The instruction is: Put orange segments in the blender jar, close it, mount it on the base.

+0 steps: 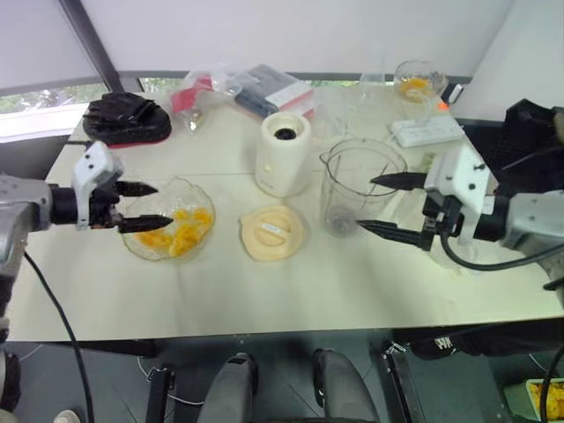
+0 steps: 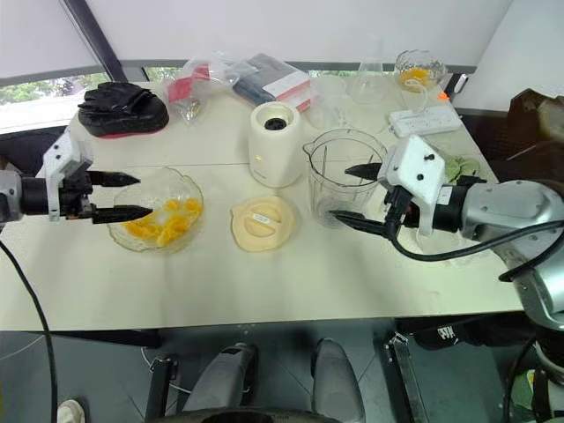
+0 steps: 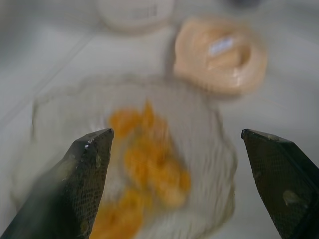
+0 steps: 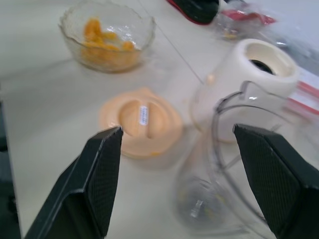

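The orange segments (image 1: 189,227) are lined up with the open fingers of my left gripper, so I should keep going down into the clear bowl until the fingers close on a clump (image 1: 184,240).
The orange segments (image 1: 181,231) lie in a shallow clear wavy-edged bowl (image 1: 189,187) at the left of the table. My left gripper (image 1: 164,204) hovers open over the bowl's left side, fingers pointing at the fruit and holding nothing. The clear blender jar (image 1: 352,189) stands upright and uncovered to the right of centre. My right gripper (image 1: 366,204) is open at the jar's right side, its fingers reaching past the jar wall without closing on it. The cream-white base (image 1: 283,154) stands behind and left of the jar.
A flat cream-yellow lid (image 1: 272,232) lies between bowl and jar. At the back are a black bag (image 1: 128,119), plastic packets (image 1: 238,88), a white power strip (image 1: 426,130) and a glass bowl with orange pieces (image 1: 419,81).
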Robot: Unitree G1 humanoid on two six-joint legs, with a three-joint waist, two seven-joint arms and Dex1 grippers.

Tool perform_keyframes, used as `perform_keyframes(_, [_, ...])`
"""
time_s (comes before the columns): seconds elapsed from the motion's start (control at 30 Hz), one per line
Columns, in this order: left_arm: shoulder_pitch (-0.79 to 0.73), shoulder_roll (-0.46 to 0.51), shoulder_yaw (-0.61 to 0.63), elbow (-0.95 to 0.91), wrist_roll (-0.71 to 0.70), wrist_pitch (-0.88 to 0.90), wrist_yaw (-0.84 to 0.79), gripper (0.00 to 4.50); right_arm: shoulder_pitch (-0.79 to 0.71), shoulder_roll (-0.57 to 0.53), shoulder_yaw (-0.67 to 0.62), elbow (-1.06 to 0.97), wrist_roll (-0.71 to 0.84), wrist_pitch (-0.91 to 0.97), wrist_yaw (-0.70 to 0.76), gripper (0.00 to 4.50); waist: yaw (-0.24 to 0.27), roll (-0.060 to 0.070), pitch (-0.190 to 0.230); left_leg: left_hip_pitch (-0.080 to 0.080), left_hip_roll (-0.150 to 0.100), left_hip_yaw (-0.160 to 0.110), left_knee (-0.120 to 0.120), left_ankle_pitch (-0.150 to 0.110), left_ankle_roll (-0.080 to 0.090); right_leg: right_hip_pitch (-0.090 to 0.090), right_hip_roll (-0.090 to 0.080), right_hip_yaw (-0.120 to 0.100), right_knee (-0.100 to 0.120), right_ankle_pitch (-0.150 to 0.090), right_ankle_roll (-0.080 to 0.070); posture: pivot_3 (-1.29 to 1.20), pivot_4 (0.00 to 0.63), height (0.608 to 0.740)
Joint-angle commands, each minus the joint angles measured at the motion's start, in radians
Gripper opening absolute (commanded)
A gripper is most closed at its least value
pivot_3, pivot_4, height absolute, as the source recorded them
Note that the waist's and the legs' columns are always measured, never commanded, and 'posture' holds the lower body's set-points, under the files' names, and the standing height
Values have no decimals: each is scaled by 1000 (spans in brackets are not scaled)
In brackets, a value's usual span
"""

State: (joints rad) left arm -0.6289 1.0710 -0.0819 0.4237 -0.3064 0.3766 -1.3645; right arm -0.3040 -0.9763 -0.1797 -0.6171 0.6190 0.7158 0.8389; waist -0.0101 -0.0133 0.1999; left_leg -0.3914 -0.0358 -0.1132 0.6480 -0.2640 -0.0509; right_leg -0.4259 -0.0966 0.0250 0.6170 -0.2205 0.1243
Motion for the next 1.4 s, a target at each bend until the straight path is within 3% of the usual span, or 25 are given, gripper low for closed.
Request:
perform_keyframes(0.03, [-101,-33,-88,212,150,-171,-61,4288,27,16,-56,-75,38,22,-42,3657,-1,0,0,0,0,0,0,0,0,0,0,0,0,0,0,0,150,740])
perform_keyframes(0.17, [-200,-149,-136,460,267,-333,14,4288,50,22,-63,-124,54,48,-80,3657,0,-1,-1,0,0,0,2,0,0,1,0,0,0,0,0,0,150,740])
perform_keyframes(0.3, [-229,-210,-125,588,301,-369,21,4288,84,24,-94,-167,87,82,-116,3657,-8,-2,-1,0,0,0,2,0,0,0,0,0,1,1,2,0,150,740])
perform_keyframes(0.5, [-218,-272,-127,666,338,-377,12,4288,138,15,-130,-200,101,100,-141,3657,-3,-2,-1,0,0,0,2,0,0,0,0,0,3,2,3,0,150,740])
perform_keyframes(0.77, [-210,-320,-140,721,422,-455,158,4288,120,0,-122,-192,101,97,-146,3657,-3,-3,-2,1,0,0,3,0,0,0,0,0,3,2,3,0,150,740])
perform_keyframes(0.87, [-207,-327,-131,736,431,-472,187,3415,115,1,-121,-193,100,98,-152,3689,-3,-3,-2,1,0,0,3,0,0,1,0,0,5,2,3,0,150,740])
perform_keyframes(1.07, [-205,-343,-100,757,422,-480,249,317,110,2,-113,-191,95,98,-161,3689,-2,-3,-3,3,0,0,4,0,0,1,0,0,8,2,3,0,150,740])
perform_keyframes(1.1, [-208,-347,-88,759,414,-477,258,19,109,1,-112,-191,94,98,-161,3689,-3,-3,-3,3,0,0,5,0,0,1,0,0,9,2,3,0,150,740])
perform_keyframes(1.4, [-182,-303,96,614,251,-500,187,19,86,4,-76,-167,76,79,-149,3689,-3,-5,-2,3,0,-1,6,0,0,1,0,0,12,2,3,0,150,740])
